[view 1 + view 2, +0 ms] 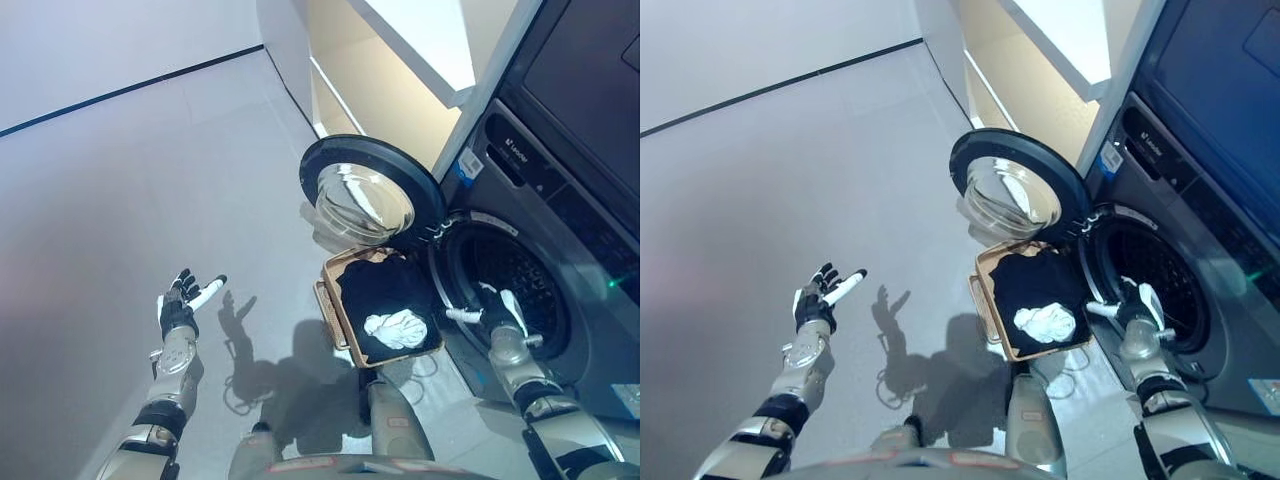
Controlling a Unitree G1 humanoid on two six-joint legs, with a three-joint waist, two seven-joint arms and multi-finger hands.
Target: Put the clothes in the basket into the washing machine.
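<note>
The white bundled cloth (397,329) lies wholly on top, so I expect it to come away in a heap and leave the black garment (382,288) behind when the robot lifts it.
A tan basket (330,310) stands on the floor by the washing machine (560,250). It holds a black garment (385,290) with a white bundled cloth (397,329) on top. The machine's round door (368,192) is swung open to the left, and the dark drum opening (515,290) shows. My right hand (497,310) is open and empty in front of the drum opening, just right of the basket. My left hand (183,305) is open and empty, held over the floor far left of the basket.
A pale cabinet with a white shelf (400,60) stands beside the machine, on its left. Grey floor (150,180) spreads to the left, with a dark line along the wall base.
</note>
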